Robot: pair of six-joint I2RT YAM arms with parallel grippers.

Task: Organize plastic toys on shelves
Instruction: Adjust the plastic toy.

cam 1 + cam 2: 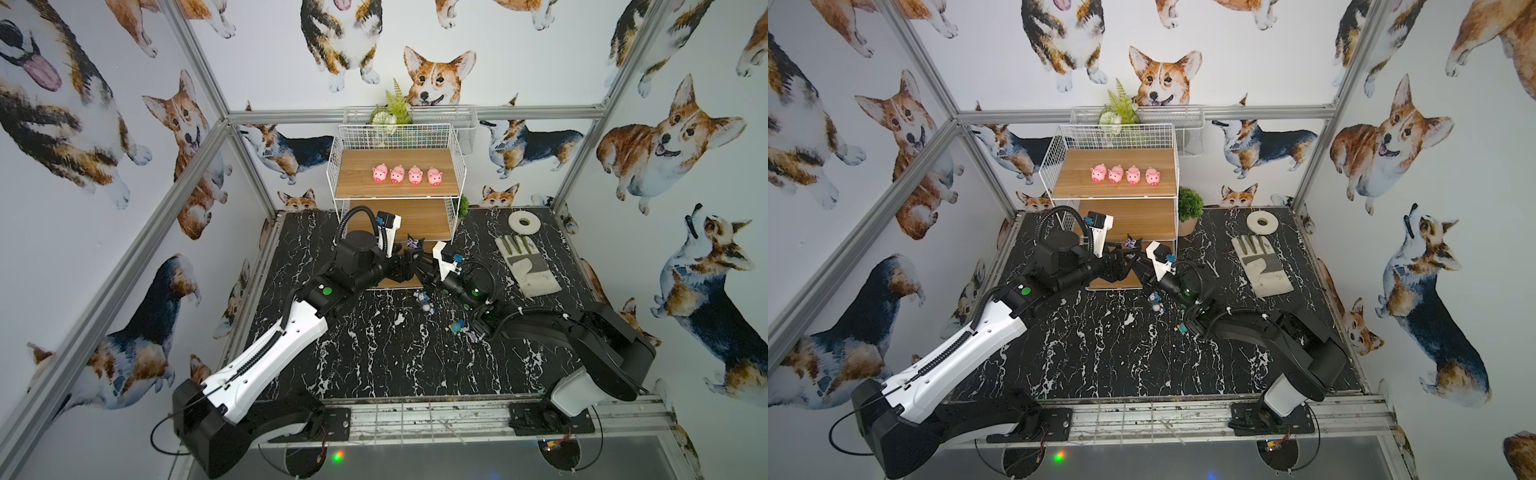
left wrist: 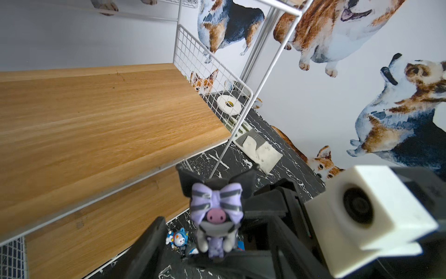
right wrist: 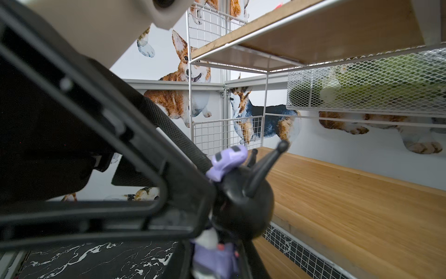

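The pointy-eared figure in my right gripper faces my left gripper, so I should take it over with that gripper and bring it face-forward to the middle shelf.
A black-and-purple pointy-eared figure hangs upright in front of the middle shelf, above the lowest board. My right gripper is shut on its purple body. My left gripper is open around the same figure, with a gap on each side. Both grippers meet there in both top views. Several pink pigs stand in a row on the top shelf. Small blue-grey figures lie on the black marble table.
A white-and-grey glove and a white tape roll lie to the right of the rack. A wire basket with a green plant hangs behind it. A small potted plant stands at the rack's right side.
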